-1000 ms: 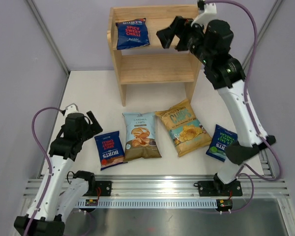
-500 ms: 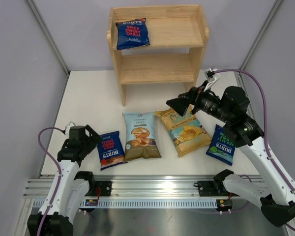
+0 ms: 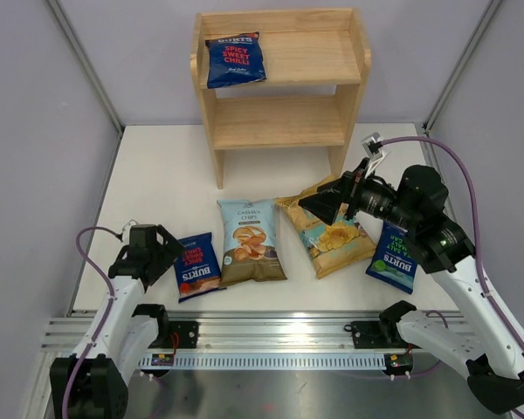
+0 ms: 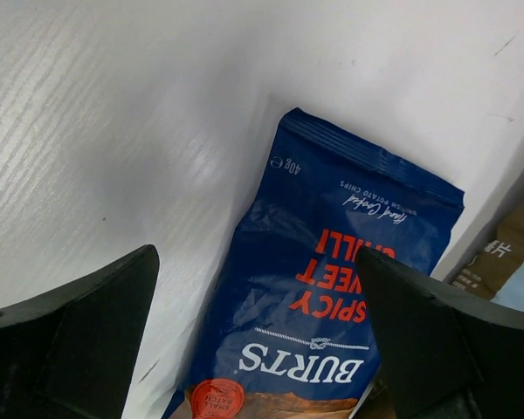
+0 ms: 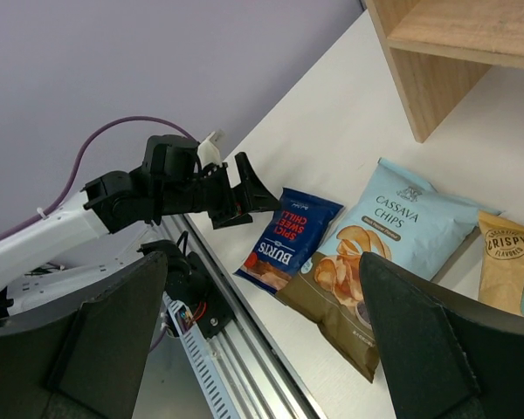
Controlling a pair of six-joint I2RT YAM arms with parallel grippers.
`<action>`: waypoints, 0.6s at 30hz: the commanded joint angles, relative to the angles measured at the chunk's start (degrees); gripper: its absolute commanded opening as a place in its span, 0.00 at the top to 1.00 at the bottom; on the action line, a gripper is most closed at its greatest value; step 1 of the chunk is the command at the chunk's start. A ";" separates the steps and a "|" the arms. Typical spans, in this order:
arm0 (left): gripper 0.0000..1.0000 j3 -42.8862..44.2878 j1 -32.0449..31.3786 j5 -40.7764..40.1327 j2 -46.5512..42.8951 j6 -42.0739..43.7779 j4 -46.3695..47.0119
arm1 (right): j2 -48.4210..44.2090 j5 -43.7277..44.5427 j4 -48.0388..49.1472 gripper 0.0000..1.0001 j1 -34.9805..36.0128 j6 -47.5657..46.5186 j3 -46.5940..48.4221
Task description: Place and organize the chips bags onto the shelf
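Note:
My right gripper is far from the table's Burts bag [image 3: 198,265], so next my left gripper lifts that bag over the Cassava bag [image 3: 251,237] to my right gripper.
A red-lettered Burts bag [image 3: 235,59] lies on the top tier of the wooden shelf [image 3: 288,122]. On the table lie a second red-lettered Burts bag [image 3: 196,266], the Cassava bag [image 3: 251,241], the yellow/teal bag [image 3: 330,234] and the green-marked Burts bag [image 3: 395,255]. My left gripper [image 3: 164,249] is open and empty, low at the left edge of the table's Burts bag [image 4: 332,297], its fingers [image 4: 70,340] wide apart. My right gripper [image 3: 326,201] is open and empty, hovering over the yellow/teal bag [image 5: 511,262] and facing the Cassava bag [image 5: 393,253].
The shelf's side panel [image 5: 437,96] stands on the table behind the bags. A metal rail [image 3: 279,336] runs along the near edge. Purple walls close the sides. The right wrist view shows the left arm [image 5: 157,192] beside the Burts bag [image 5: 288,240].
My right arm has come down from the shelf's top tier to above the yellow/teal bag. My left arm has lowered and moved nearer the table's Burts bag.

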 commanded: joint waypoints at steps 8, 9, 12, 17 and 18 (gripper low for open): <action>0.03 -5.12 0.32 8.89 6.78 0.98 14.00 | 1.97 -3.23 2.21 0.01 -0.03 -1.83 -1.79; 0.04 -5.47 0.32 9.33 7.31 1.06 15.66 | 2.40 -3.41 2.48 0.01 -0.03 -1.74 -1.97; 0.08 -6.35 0.32 9.69 9.15 1.24 18.22 | 3.20 -3.94 3.36 0.01 0.05 -1.48 -2.15; 0.38 -6.97 0.23 9.86 10.74 1.50 20.51 | 3.55 -4.82 4.06 0.00 -0.03 -1.30 -1.62; 0.42 -6.71 0.32 9.86 11.53 1.50 20.69 | 3.55 -4.91 4.06 0.00 -0.03 -1.30 -1.62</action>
